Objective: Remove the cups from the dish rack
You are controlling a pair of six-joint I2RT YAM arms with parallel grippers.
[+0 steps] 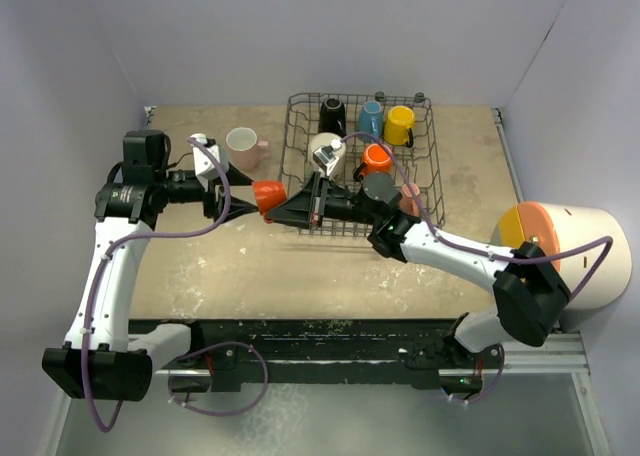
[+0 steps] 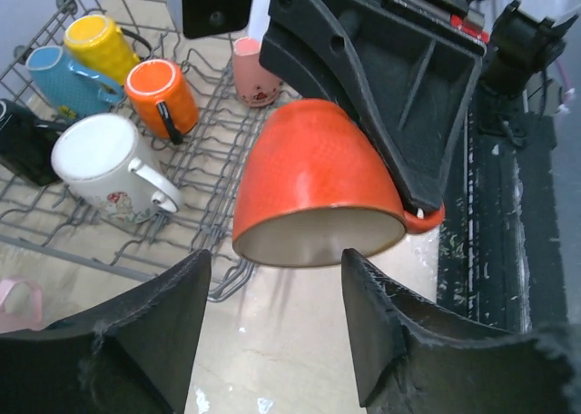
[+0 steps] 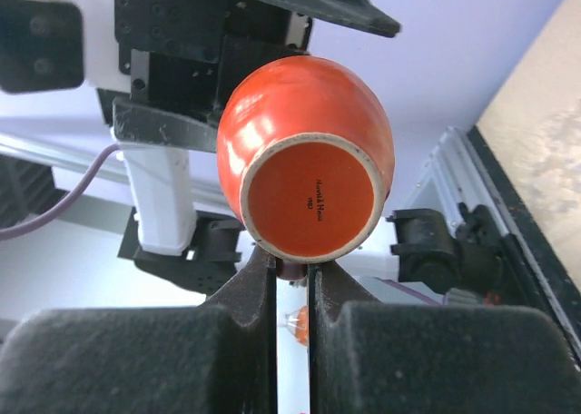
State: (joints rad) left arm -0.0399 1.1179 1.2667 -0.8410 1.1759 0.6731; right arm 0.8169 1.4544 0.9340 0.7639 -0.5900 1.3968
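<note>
The orange mug (image 1: pixel 268 195) hangs tipped in my right gripper, opening towards my left gripper, so my left gripper should take the mug's rim (image 2: pixel 290 266) and stand it upright.
My right gripper (image 1: pixel 287 204) is shut on the handle of an orange mug (image 1: pixel 268 196) and holds it in the air left of the dish rack (image 1: pixel 292 141), mouth towards the left arm. In the right wrist view the fingers (image 3: pixel 259 282) pinch the handle below the mug's base (image 3: pixel 309 192). My left gripper (image 1: pixel 236 198) is open and empty; the mug's mouth (image 2: pixel 318 237) hangs just past its fingertips (image 2: pixel 186 278). The rack (image 2: pixel 195 173) holds black (image 1: pixel 332 111), blue (image 1: pixel 371 118), yellow (image 1: pixel 399 124), white (image 1: pixel 325 148), orange (image 1: pixel 377 158) and pink (image 2: pixel 250 69) mugs.
A pink mug (image 1: pixel 243 146) stands on the table left of the rack, behind the left gripper. A huge white cylinder with an orange face (image 1: pixel 570 251) lies at the right edge. The right arm reaches across the rack's front edge.
</note>
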